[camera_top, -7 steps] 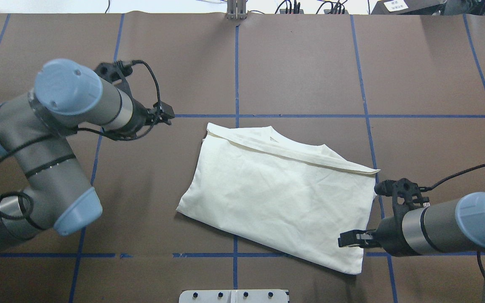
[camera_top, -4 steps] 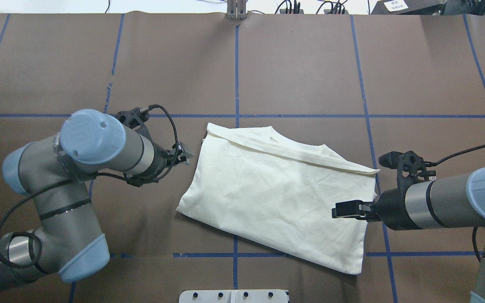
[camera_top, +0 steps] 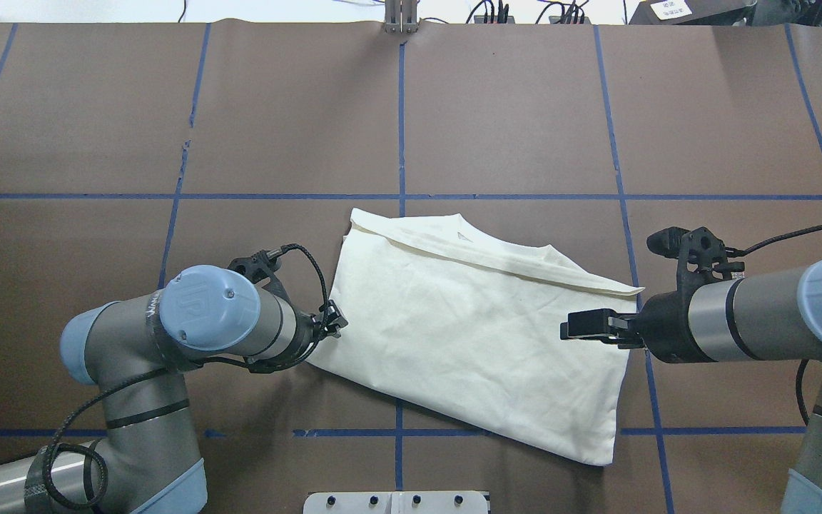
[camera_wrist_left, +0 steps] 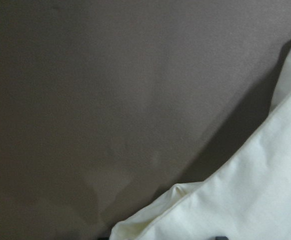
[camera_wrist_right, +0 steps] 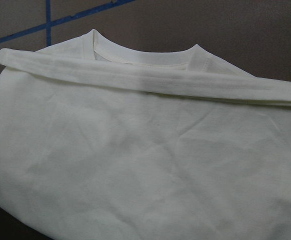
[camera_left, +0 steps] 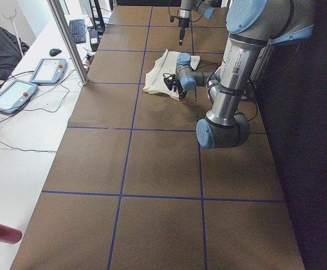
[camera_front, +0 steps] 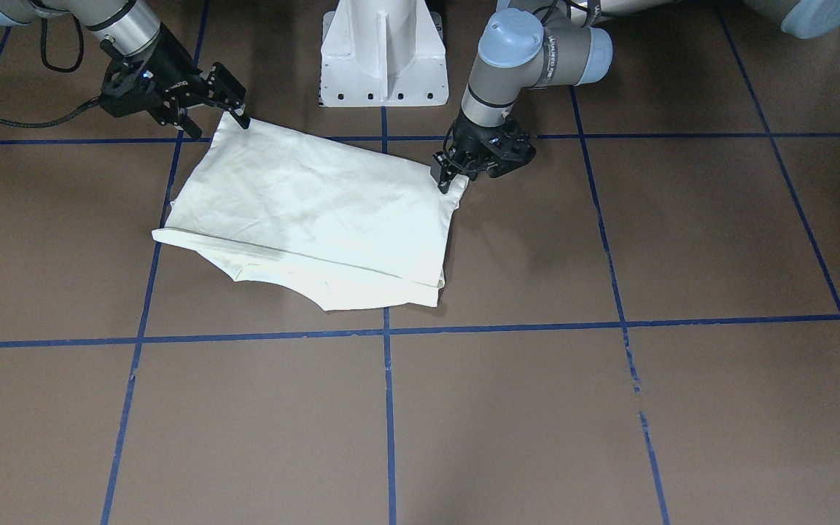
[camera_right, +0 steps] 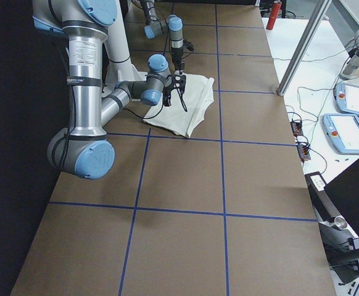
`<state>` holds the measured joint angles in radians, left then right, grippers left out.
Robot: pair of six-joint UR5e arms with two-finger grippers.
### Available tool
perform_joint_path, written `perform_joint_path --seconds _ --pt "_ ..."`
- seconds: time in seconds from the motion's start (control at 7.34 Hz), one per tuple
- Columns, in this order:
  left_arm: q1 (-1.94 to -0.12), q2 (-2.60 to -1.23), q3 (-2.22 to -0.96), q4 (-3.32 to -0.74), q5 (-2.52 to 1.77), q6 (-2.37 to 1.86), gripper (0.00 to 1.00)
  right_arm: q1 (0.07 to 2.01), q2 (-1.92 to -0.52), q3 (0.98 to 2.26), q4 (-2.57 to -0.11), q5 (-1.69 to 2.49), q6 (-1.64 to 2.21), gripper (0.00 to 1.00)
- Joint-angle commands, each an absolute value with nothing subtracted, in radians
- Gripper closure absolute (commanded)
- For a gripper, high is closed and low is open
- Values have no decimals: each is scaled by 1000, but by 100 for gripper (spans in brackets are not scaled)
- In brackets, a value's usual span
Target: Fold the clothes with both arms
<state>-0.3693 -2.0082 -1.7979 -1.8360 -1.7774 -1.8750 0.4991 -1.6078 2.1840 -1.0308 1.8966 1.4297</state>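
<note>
I should grip the shirt's near corner's tip (camera_front: 462,183) with my left gripper and turn the shirt around, because the shirt lies at a slant with its folded part along its far edge.
The cream shirt (camera_top: 468,335) lies folded on the brown table, plain back up, with a folded band and the neckline along its far edge (camera_wrist_right: 145,80). My left gripper (camera_top: 336,325) points down at the shirt's near-left corner (camera_wrist_left: 150,225), open; only the fingertips' edges show in the left wrist view. In the front-facing view it (camera_front: 449,179) stands right at that corner. My right gripper (camera_top: 575,330) hovers over the shirt's right edge, open, with nothing between its spread fingers (camera_front: 234,98). The cat print is hidden.
The white pedestal base (camera_front: 383,58) stands at the robot's side of the table, with a metal plate (camera_top: 397,502) at that edge. Blue tape lines (camera_top: 400,114) grid the table. A side bench holds control tablets (camera_left: 17,93), and a red cylinder (camera_left: 0,232) lies near it.
My left arm swung toward the robot and came down at the shirt's near-left corner. My right gripper moved away from the robot along the shirt's right edge. The shirt has not moved.
</note>
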Motion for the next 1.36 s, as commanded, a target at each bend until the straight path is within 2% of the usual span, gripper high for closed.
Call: perform_joint_path --seconds 0.0,0.14,0.27,0.41,0.55,0.68,0.82,1.23 --pt "-368 -2003 -1801 -1838 -1773 -1873 62 500 -1606 2184 -1031 1899 1430 0" --pt "-368 -2002 -1808 -1835 -1773 -1871 89 503 -1598 2184 -1032 1901 1430 0" --pt "-367 -2002 -1809 -1835 -1772 -1871 100 503 -1597 2183 -1032 1901 1430 0" --pt "-365 -2000 -1807 -1832 -1770 -1871 100 502 -1595 2183 -1032 1901 1430 0" --pt "-365 -2002 -1807 -1829 -1770 -1870 85 502 -1594 2183 -1032 1899 1430 0" --pt "-365 -2002 -1802 -1825 -1773 -1865 13 502 -1594 2183 -1032 1899 1430 0" --pt "-367 -2006 -1810 -1804 -1776 -1859 0 502 -1594 2183 -1032 1901 1431 0" --pt "-367 -2011 -1806 -1767 -1776 -1859 0 502 -1592 2180 -1034 1899 1431 0"
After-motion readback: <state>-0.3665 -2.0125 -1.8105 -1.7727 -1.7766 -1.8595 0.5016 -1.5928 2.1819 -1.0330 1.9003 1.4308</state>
